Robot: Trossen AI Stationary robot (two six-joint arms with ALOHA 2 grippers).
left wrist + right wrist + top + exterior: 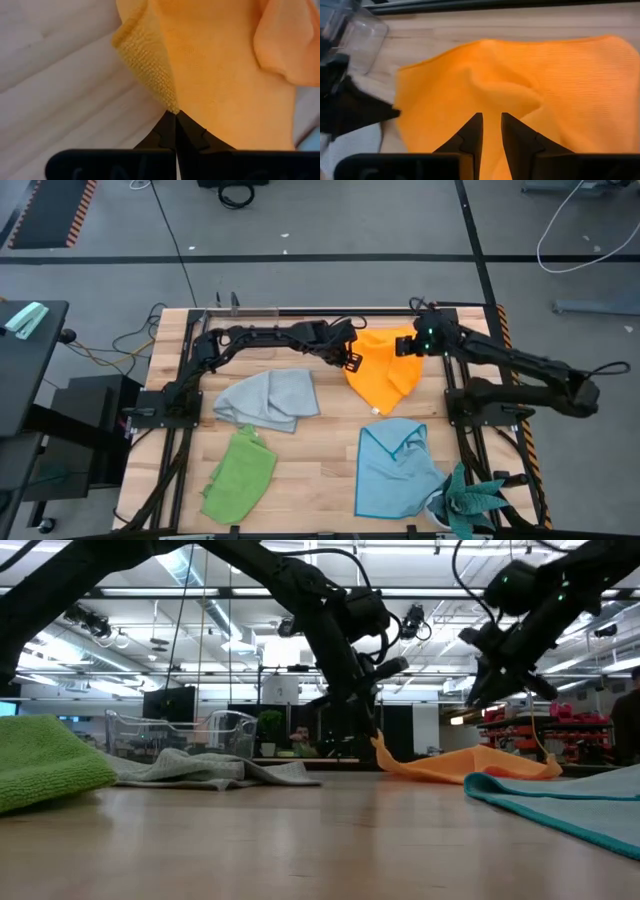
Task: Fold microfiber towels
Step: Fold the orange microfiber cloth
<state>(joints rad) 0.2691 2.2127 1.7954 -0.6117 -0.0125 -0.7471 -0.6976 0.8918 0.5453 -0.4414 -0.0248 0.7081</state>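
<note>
I should move my right gripper over to the towel's near corner [379, 409] by the white tag while my left gripper lifts, because my right gripper is hovering over the orange towel's rumpled fold [536, 111].
Four microfiber towels lie on the wooden table: orange-yellow [383, 370] at the far middle, grey [268, 400] to its left, lime green [240, 472] at the near left, light blue [395, 470] at the near right. My left gripper [351, 361] is shut on the orange towel's left edge. My right gripper [491, 120] hovers over the same towel's far right part [415, 342], fingers a little apart with nothing between them, clear of the cloth in the low view [492, 690]. My left gripper pinches the orange towel's left edge [171, 105] between its two fingertips, slanting down from the table's left. There the cloth is drawn up into a small peak [382, 748]. The rest of the towel lies on the table.
A clear plastic box [240, 310] stands at the far left edge, behind the grey towel. A teal spiky plant [470, 500] stands at the near right corner beside the blue towel. Bare wood shows in the middle between the towels.
</note>
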